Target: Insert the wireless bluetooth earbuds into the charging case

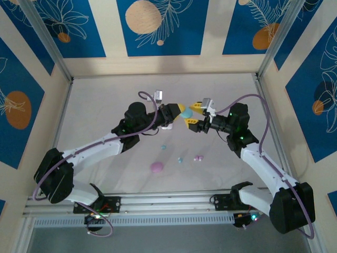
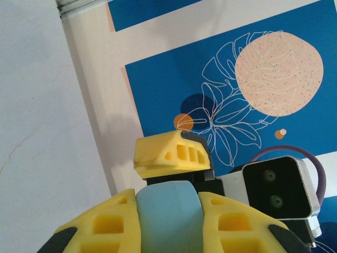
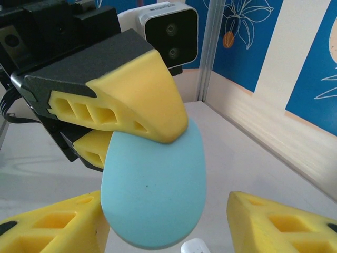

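The charging case's broad sides (image 3: 152, 182) are pinched in my left gripper, which keeps the charging case shut. My right gripper should take it before my left gripper takes a new hold on the charging case's rounded sides (image 3: 201, 176).
My left gripper (image 1: 181, 110) is shut on a teal pebble-shaped charging case (image 1: 185, 112), held above the table's middle. In the left wrist view the case (image 2: 168, 221) sits clamped between the yellow fingers (image 2: 100, 226). My right gripper (image 1: 190, 114) faces it, open. In the right wrist view its fingers (image 3: 279, 221) stand either side of the case's (image 3: 152, 190) lower end, with a clear gap on the right. Tiny earbuds lie on the table below: a teal one (image 1: 163, 147), another teal one (image 1: 180, 158) and a pink pair (image 1: 198, 157).
A pink case (image 1: 157, 167) lies near the front of the table. A white piece (image 1: 167, 126) rests under the left wrist, and a white rounded piece (image 3: 196, 246) lies on the table beneath the teal case. Patterned walls (image 1: 295, 105) close in the table.
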Robot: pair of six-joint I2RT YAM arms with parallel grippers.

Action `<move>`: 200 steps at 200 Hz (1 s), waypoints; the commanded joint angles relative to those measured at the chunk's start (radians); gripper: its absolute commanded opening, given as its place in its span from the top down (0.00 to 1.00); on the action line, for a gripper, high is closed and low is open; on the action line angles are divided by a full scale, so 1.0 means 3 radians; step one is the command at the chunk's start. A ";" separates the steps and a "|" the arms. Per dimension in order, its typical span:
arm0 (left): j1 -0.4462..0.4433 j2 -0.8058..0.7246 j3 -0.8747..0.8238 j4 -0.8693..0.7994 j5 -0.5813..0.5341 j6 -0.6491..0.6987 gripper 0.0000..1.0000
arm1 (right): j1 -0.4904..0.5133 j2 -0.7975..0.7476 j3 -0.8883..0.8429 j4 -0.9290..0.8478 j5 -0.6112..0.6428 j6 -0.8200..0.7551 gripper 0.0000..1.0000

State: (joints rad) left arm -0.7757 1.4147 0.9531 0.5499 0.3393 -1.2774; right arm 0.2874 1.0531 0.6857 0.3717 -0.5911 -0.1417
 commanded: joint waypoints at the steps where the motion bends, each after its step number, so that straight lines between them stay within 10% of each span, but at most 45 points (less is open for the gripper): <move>1: -0.0013 -0.0063 0.0013 0.0051 0.0028 0.0013 0.96 | -0.0030 -0.0031 -0.0016 0.0290 -0.0025 0.0112 0.39; 129: -0.0022 -0.0001 0.0060 0.0157 0.0091 -0.0006 0.83 | 0.0000 0.0038 0.0175 -0.0072 -0.0195 0.0066 0.59; 166: -0.0026 -0.0055 0.0081 0.0063 0.0097 0.0244 0.61 | -0.0022 0.0038 0.0309 -0.0334 -0.0355 0.0252 0.62; 200: -0.0018 -0.0411 0.0119 -0.0404 -0.0096 0.1417 0.38 | -0.0137 0.0116 0.0609 -0.0855 -0.0907 0.0468 0.64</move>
State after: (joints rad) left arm -0.7776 1.3991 0.9573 0.5110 0.3401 -1.1484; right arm 0.2699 1.0744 0.7891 0.2382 -0.7162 -0.0681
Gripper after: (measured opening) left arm 0.591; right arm 0.390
